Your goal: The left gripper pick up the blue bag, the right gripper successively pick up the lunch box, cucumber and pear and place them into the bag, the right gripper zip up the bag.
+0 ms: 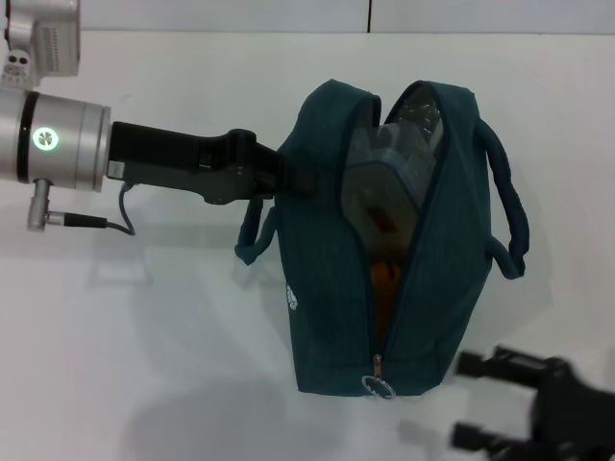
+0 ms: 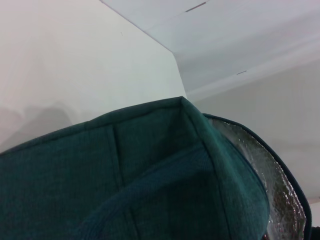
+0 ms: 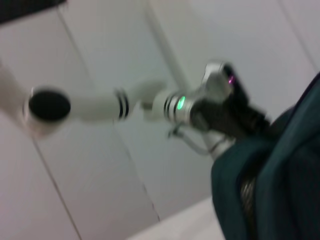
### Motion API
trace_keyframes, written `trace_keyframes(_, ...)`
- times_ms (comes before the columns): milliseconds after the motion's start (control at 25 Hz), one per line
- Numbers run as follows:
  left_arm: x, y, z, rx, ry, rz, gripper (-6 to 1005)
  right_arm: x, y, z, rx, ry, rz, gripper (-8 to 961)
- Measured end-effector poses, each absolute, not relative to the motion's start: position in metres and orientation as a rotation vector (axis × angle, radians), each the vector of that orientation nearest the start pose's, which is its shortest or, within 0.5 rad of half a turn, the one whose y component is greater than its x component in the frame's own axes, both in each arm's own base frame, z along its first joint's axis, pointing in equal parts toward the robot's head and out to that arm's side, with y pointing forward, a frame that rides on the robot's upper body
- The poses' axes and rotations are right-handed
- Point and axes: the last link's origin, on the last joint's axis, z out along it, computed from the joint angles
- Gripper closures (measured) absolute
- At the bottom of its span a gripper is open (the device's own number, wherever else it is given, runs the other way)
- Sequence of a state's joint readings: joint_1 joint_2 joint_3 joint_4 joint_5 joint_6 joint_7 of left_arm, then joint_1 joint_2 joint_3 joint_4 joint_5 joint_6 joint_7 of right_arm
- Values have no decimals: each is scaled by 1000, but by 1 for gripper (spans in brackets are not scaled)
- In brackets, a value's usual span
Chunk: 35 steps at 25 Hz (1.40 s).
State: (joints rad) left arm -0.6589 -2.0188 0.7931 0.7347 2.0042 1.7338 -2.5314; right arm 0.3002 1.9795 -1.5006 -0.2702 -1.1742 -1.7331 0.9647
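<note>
My right gripper's open fingers are facing the ring zip pull [image 1: 379, 386], which hangs free, so I should carry on moving toward the bag's near end [image 1: 408, 382] until the fingers straddle the ring.
The blue bag [image 1: 332, 288] stands on the white table, its mouth gaping at the top. My left gripper [image 1: 288, 180] is shut on the bag's left side wall. Inside the opening I see the clear lunch box [image 1: 384, 173] and, below it, the orange pear [image 1: 384, 279]. The cucumber is hidden. The ring zip pull [image 1: 378, 386] hangs at the bag's near end. My right gripper [image 1: 471, 401] is open, just right of that end and touching nothing. The left wrist view shows the bag's fabric [image 2: 150, 175] and foil lining [image 2: 282, 200]. In the right wrist view are the bag [image 3: 285, 175] and the left gripper's body [image 3: 235, 117].
The white table [image 1: 144, 336] spreads around the bag. A white wall [image 1: 288, 14] rises at its far edge. One bag handle [image 1: 509, 211] loops out on the right and another [image 1: 252, 240] droops under the left gripper.
</note>
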Motion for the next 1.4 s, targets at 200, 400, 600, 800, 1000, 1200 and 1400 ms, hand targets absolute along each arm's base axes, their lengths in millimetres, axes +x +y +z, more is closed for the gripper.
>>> trace_keyframes(200, -205, 347, 19, -2578, -1984, -665, 958, 285, 210, -69, -2873, 489, 1025, 237)
trace_keyframes(400, -205, 347, 18, -2580, -1985, -666, 958, 282, 222, -74, -2866, 467, 976, 247)
trace_keyframes(600, -202, 347, 17, -2589, -1981, -669, 957, 277, 227, -79, -2913, 397, 919, 256)
trace_keyframes(800, -202, 347, 16, -2592, -1982, -670, 957, 272, 228, -84, -2955, 355, 897, 265)
trace_keyframes(1000, -202, 347, 16, -2592, -1984, -670, 957, 270, 228, -84, -2955, 351, 918, 274)
trace_keyframes(1200, -202, 347, 16, -2591, -1985, -675, 957, 266, 224, -89, -3001, 312, 906, 283)
trace_keyframes(1400, -202, 347, 16, -2594, -1984, -673, 957, 266, 230, -89, -2964, 356, 900, 292)
